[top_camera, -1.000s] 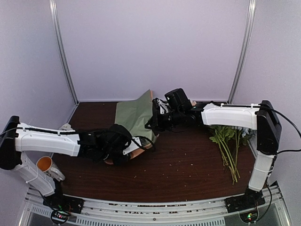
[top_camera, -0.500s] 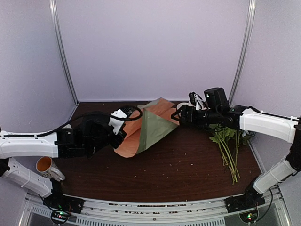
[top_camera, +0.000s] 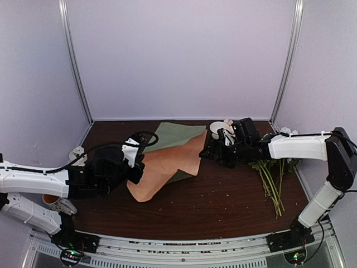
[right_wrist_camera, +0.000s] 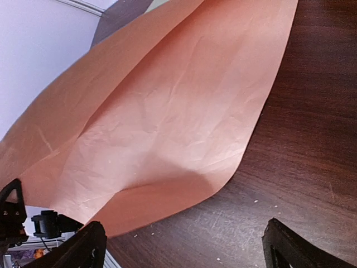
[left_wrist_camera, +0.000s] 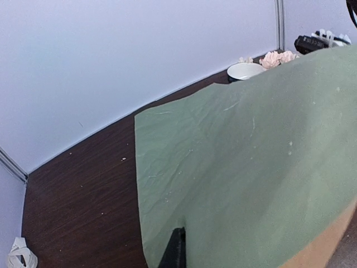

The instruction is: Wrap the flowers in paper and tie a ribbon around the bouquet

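Note:
The paper [top_camera: 177, 159] has a fold that is a soft curl [right_wrist_camera: 167, 198], so the paper will open out into a wide flat sheet with its tan side up when I lift and spread it.
The paper [top_camera: 167, 162] lies mid-table, its tan face folded up over the sage-green face [left_wrist_camera: 251, 156]. My left gripper [top_camera: 136, 170] is shut on the paper's near-left end; in the left wrist view one dark finger [left_wrist_camera: 175, 251] presses against the green sheet. My right gripper [top_camera: 209, 152] stands open just off the paper's right edge, with only bare table between its fingers [right_wrist_camera: 83, 245] and the tan sheet [right_wrist_camera: 167, 111] beyond them. The flowers [top_camera: 270, 173] lie loose at the right, stems toward me. A crumpled cream-white strip [top_camera: 78, 151], apparently the ribbon, rests at the far left.
A white round object [top_camera: 220, 129] with a pink bloom [left_wrist_camera: 279, 57] beside it sits behind the right gripper. An orange-rimmed cup [top_camera: 51, 196] stands under the left arm. White walls and metal posts [top_camera: 75, 61] close the back and sides. Small crumbs speckle the dark wood table [top_camera: 223, 201].
The right gripper has opened and let go of the paper. The sheet, raised like a tent half a second ago, has dropped flatter, tan face up. The left gripper has closed fully on its near-left end.

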Motion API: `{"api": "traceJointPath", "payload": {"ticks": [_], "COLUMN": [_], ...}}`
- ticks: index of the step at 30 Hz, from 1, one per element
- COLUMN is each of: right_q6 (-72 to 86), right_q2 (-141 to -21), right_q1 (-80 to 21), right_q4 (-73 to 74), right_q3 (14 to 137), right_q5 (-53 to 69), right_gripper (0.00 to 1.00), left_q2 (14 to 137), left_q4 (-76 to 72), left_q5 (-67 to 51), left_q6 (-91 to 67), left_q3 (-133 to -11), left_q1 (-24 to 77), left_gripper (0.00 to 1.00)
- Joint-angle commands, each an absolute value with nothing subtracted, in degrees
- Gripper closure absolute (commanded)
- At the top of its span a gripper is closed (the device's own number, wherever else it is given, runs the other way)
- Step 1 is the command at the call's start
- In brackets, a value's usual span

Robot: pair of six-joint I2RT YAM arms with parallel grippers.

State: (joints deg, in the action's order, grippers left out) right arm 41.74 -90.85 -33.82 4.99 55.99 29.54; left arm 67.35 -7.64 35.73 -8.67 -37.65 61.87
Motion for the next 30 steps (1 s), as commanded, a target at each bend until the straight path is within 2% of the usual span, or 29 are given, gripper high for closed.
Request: {"api": "traceJointPath", "payload": {"ticks": [1, 5, 9, 16, 21, 25, 27, 28, 30], "right_q6": [36.29, 32.43, 26.12, 16.68, -5.07, -20.34, -21.27, -18.39, -14.28], "right_q2": [-93.38, -98.62, -104.13, -94.78, -86.32, -83.10, -84.22, -84.88, -84.80], "right_q1": [-33.55, -36.06, -40.50, -45.06, -61.68, -71.98, -72.65, -72.34, -69.97], "right_q4": [6.28, 8.93, 19.68, 13.79, 15.83, 2.81, -2.17, -3.04, -0.97], "right_q3": [59.83, 63.66, 69.71, 60.14, 53.18, 44.48, 43.94, 45.09, 47.76], "right_q5": [26.59, 29.38, 29.30, 26.19, 5.79, -1.19, -2.51, -6.97, -7.73], "right_gripper": [0.01, 0.02, 0.02, 0.07, 0.05, 0.02, 0.02, 0.02, 0.01], "left_q2": [64.62, 61.83, 61.62, 58.29, 57.48, 58.27, 57.94, 57.38, 56.23], "left_q4": [-14.77, -22.26, -20.85, -24.46, -16.45, -15.88, -17.50, -17.99, -17.12], "left_q5": [37.43, 34.13, 35.47, 35.36, 36.35, 35.17, 35.58, 35.75, 36.00], "left_q6": [-17.10, -25.93, -29.76, -34.90, -38.71, -41.27, -42.13, -42.28, -42.36], "left_q3": [-34.81, -29.32, -29.06, -26.37, -29.08, -29.96, -29.19, -28.96, -28.86], "left_q1": [61.70, 61.70, 61.72, 61.55, 61.26, 61.26, 61.26, 61.26, 61.26], "left_gripper": [1.00, 1.00, 1.00, 1.00, 1.00, 1.00, 1.00, 1.00, 1.00]}}
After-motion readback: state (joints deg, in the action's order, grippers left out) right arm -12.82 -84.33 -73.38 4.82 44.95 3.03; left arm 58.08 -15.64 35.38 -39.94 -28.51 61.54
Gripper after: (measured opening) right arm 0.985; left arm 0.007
